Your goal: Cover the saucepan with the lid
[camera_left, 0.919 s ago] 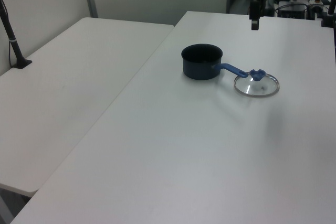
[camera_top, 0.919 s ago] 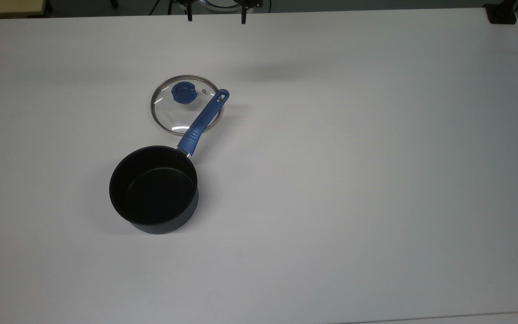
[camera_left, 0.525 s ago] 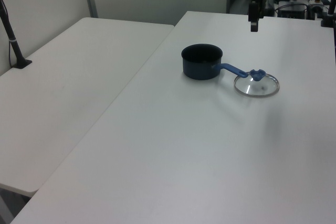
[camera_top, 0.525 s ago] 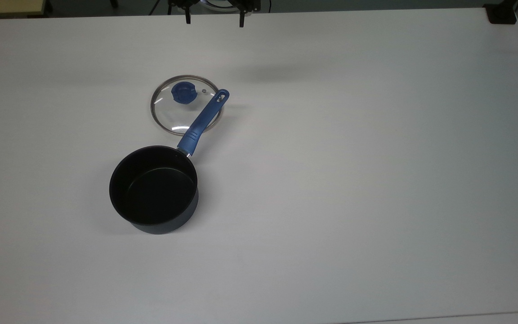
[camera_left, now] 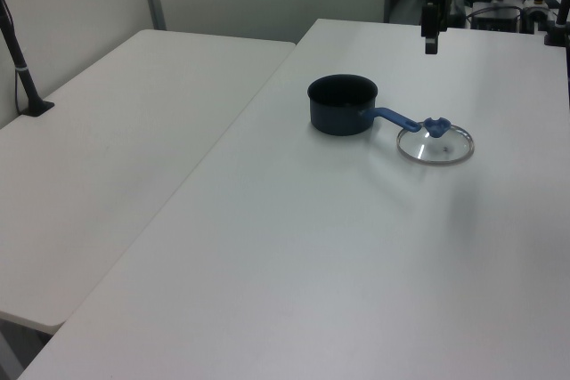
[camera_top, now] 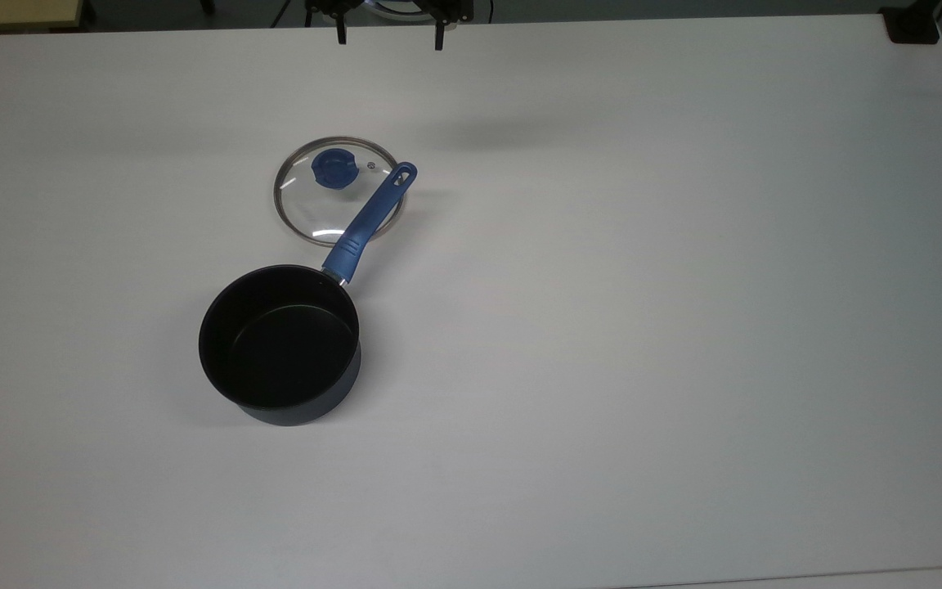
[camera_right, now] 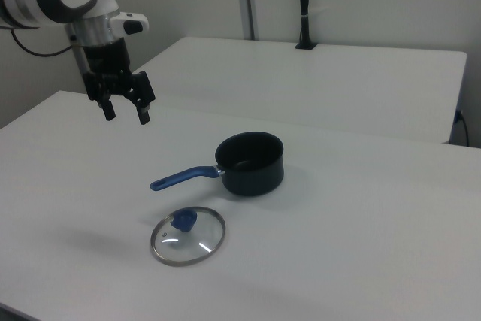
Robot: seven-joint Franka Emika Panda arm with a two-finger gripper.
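The lid [camera_left: 435, 145] will sit level and flush when I lower it, because its metal rim looks about as wide as the saucepan's opening [camera_left: 343, 90].
The saucepan [camera_top: 279, 343] stands upright on the white table [camera_top: 643, 327], black with a dark, empty inside. Its long blue handle [camera_top: 369, 219] points toward the top view's upper right and crosses in front of the lid [camera_top: 307, 204]. The lid is a clear glass disc with a metal rim and a blue knob [camera_top: 334, 169], lying flat on the table. My gripper [camera_right: 128, 116] hangs open in the air near the table's edge, well away from both and holding nothing. It is also at the top view's upper edge as gripper [camera_top: 390, 39]. In the left view, saucepan [camera_left: 342, 104], lid [camera_left: 435, 145], gripper [camera_left: 431, 42].
A second white table [camera_left: 134, 131] adjoins on the left view's left, with a black clamped pole [camera_left: 22, 68]. A black object [camera_top: 912, 24] sits at the top view's upper right corner. Wide bare tabletop lies to the top view's right of the pan.
The gripper has shifted very slightly above the table's far edge. Saucepan and lid have not moved.
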